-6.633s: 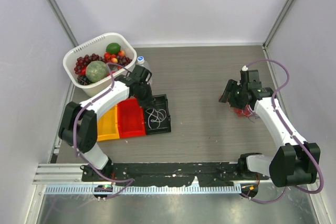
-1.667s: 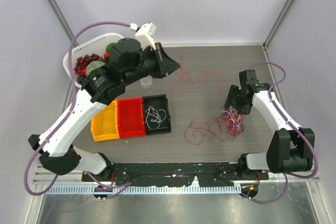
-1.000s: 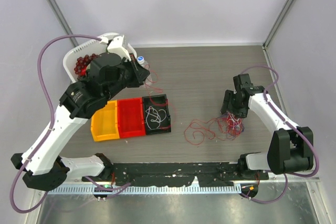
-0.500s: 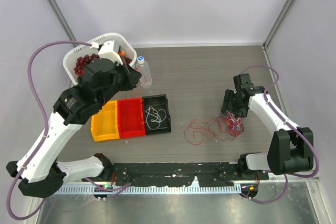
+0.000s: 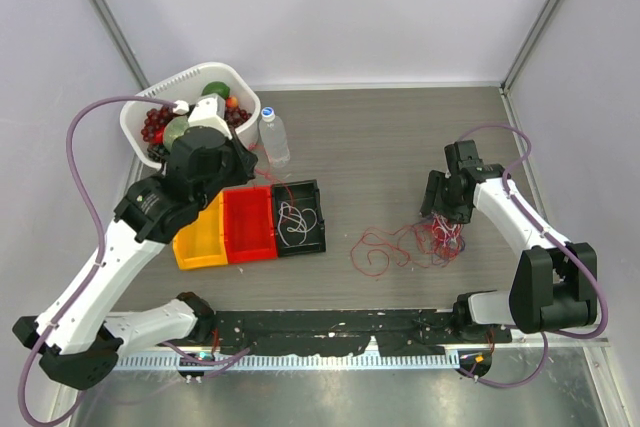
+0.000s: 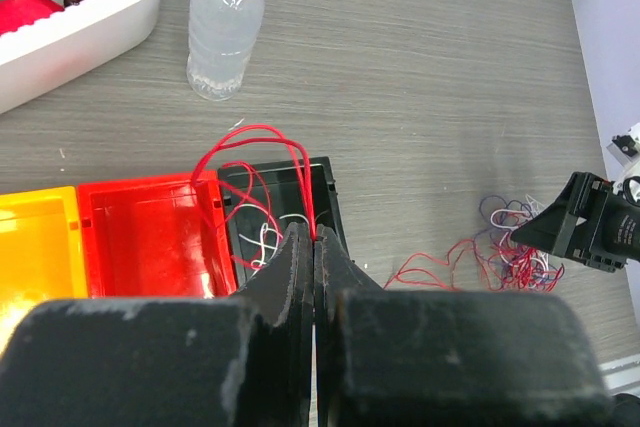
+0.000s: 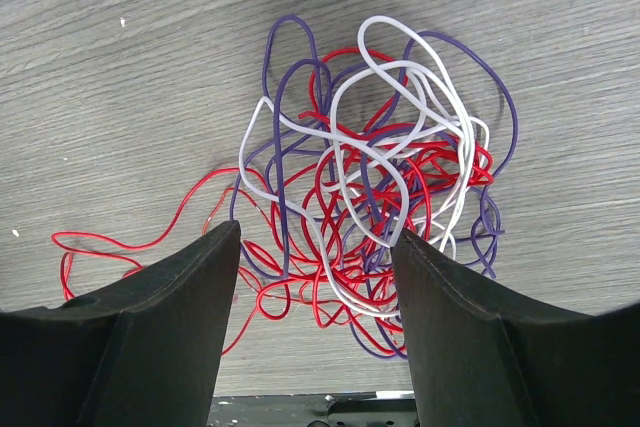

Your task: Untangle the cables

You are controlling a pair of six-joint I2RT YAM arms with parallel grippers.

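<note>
Next, I swing the red cable's loops (image 6: 262, 205) clear with my left gripper before I bring the red cable to the red bin (image 6: 150, 242), because the loops hang over the black bin and the white cable.
A tangle of red, white and purple cables (image 5: 441, 237) lies on the table at the right, with a loose red strand (image 5: 378, 250) trailing left. In the right wrist view the tangle (image 7: 380, 177) lies between and just past the open fingers of my right gripper (image 7: 315, 247), which hovers over it (image 5: 441, 203). My left gripper (image 6: 315, 239) is shut on a red cable (image 6: 256, 145) that loops down over the black bin (image 6: 333, 179). A white cable (image 6: 262, 238) lies in that bin. From above, the left gripper (image 5: 252, 169) is over the bins.
A red bin (image 5: 248, 225) and a yellow bin (image 5: 200, 237) stand left of the black bin (image 5: 322, 219). A water bottle (image 5: 273, 139) and a white basket of fruit (image 5: 135, 112) are at the back left. Side walls enclose the table.
My left arm has come up over the bins, carrying the red cable, whose loops now hang at the black bin. The right arm has come down a little and the tangle has spread to the left.
</note>
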